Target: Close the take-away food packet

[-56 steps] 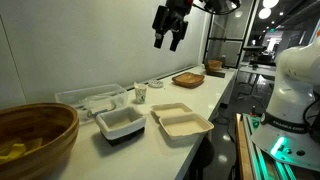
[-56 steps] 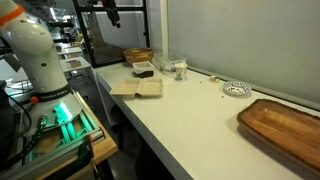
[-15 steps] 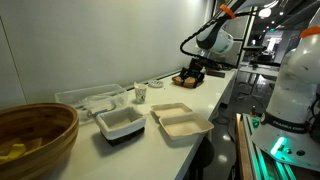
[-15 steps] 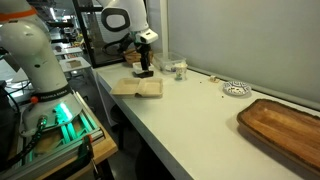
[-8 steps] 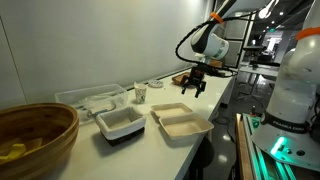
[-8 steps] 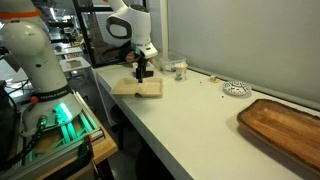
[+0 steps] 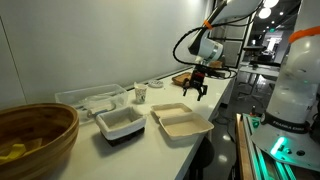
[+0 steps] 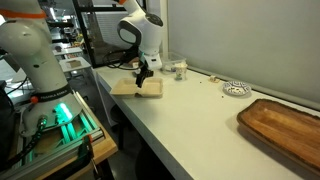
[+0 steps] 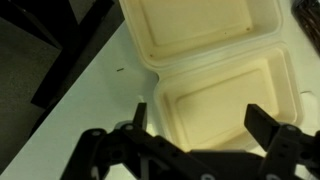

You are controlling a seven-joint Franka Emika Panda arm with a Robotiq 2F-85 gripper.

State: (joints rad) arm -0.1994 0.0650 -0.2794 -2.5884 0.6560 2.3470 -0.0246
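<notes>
My open gripper should move from over the inside of one packet half (image 9: 225, 108), where it hangs now, to beyond its outer rim (image 9: 180, 144), then come in low and pinch there before folding.
The take-away food packet (image 7: 180, 122) (image 8: 137, 88) is a beige clamshell box. It lies open and flat at the table's front edge in both exterior views. In the wrist view its two shallow halves (image 9: 210, 60) fill the frame, side by side and empty. My gripper (image 7: 193, 90) (image 8: 143, 76) (image 9: 203, 125) hangs open a little above the packet. Its dark fingers (image 9: 264, 124) stand wide apart over one half, touching nothing.
A white tub on a dark base (image 7: 120, 123) stands beside the packet, with a clear plastic tray (image 7: 88, 100) and a paper cup (image 7: 140, 94) behind it. A wooden bowl (image 7: 30, 138) sits near the camera. A wooden tray (image 8: 285, 125) and a small patterned dish (image 8: 235, 88) lie farther along the table.
The arm has swung down from high above the bowl's end of the table toward the packet. The gripper now hangs just over it, still open.
</notes>
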